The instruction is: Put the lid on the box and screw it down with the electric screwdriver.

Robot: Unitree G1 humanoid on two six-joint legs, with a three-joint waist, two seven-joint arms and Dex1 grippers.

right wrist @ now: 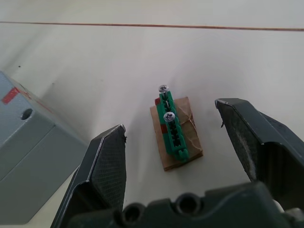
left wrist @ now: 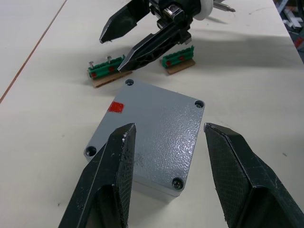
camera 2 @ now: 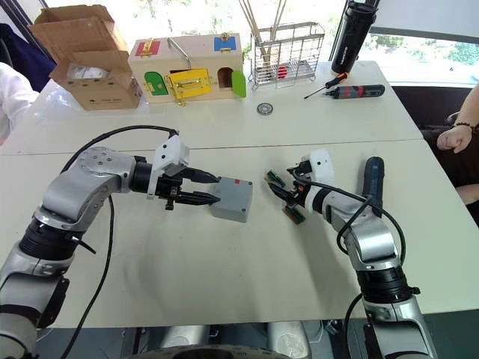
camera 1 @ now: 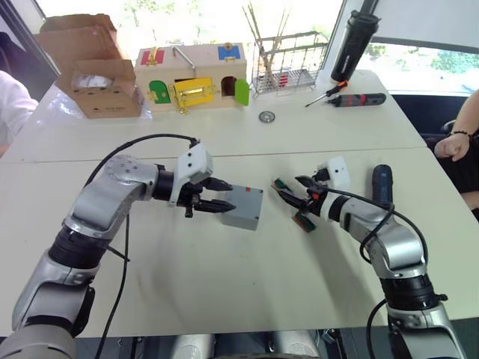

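The screw (right wrist: 169, 117) heads stick up above the green screw holder (right wrist: 173, 129), so the screw should come out and the holder should stay behind when I lift.
The grey box (camera 1: 245, 217) sits mid-table with the lid (left wrist: 156, 128) lying on top. The lid has a red mark (left wrist: 116, 107) and corner holes, and a screw head (left wrist: 176, 182) shows in one corner. My left gripper (camera 1: 222, 196) is open at the box's left side, its fingertips straddling the near edge. My right gripper (camera 1: 296, 193) is open just right of the box, over a green screw holder (right wrist: 172, 128) that carries two screws. A second green holder (left wrist: 178, 59) lies close by. The dark blue electric screwdriver (camera 1: 382, 185) lies on the table right of my right gripper.
At the back stand a cardboard carton (camera 1: 93, 67), a colourful wooden latch box (camera 1: 191, 75), a wire rack (camera 1: 288, 63) and a tall black cylinder (camera 1: 352, 45). A black-and-red tool (camera 1: 359, 99) and a metal disc (camera 1: 266, 117) lie near them. A person's hand (camera 1: 453, 146) rests at the right edge.
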